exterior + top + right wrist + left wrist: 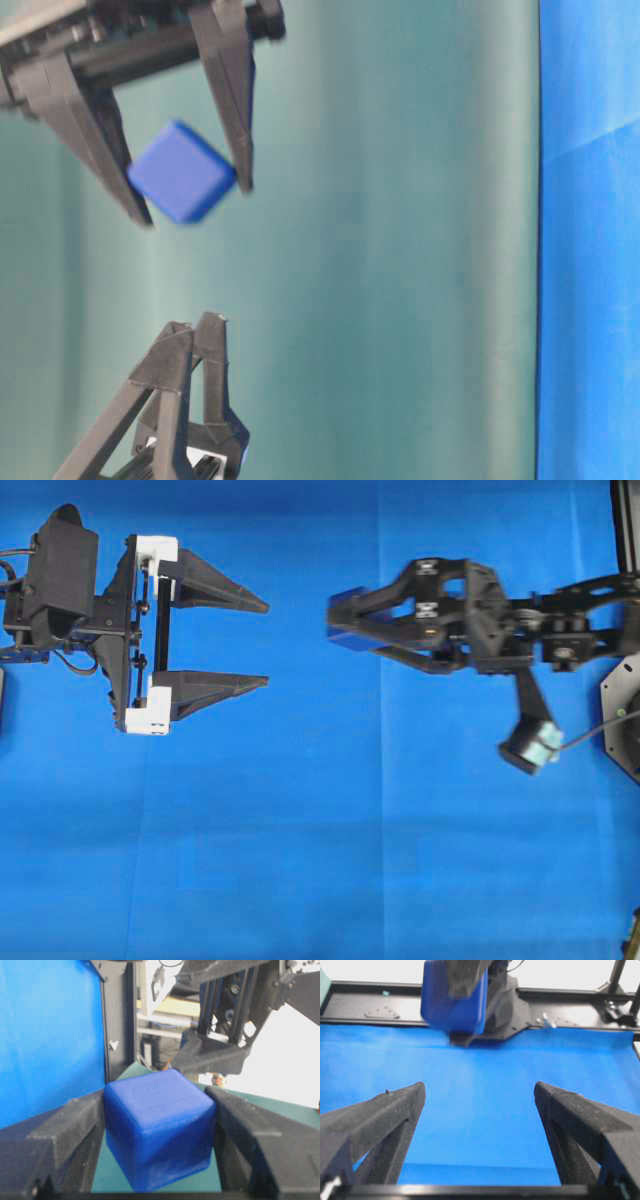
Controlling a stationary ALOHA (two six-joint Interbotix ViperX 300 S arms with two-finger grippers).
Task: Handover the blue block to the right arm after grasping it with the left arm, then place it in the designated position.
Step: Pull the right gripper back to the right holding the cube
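My right gripper is holding the blue block (354,620) at a slant toward my left gripper, so it should pull back and point down at the cloth (425,700) before it places the block.
The blue block (347,630), a dark-blue cube, is held in the air between the tips of my right gripper (336,620), which is shut on it. Seen from table level, the block (182,172) hangs tilted in the right gripper (192,198), well above the cloth. It fills the space between the jaws in the right wrist view (157,1127). My left gripper (268,644) stands wide open a short way to the left, facing the block, with nothing between its fingers. From the left wrist, the block (452,1005) floats beyond the open left gripper (479,1087).
A bright blue cloth (320,860) covers the table. A black frame rail (380,1007) runs along the far edge in the left wrist view. The right arm's base (625,710) sits at the right edge, and a teal backdrop (400,250) stands behind the arms.
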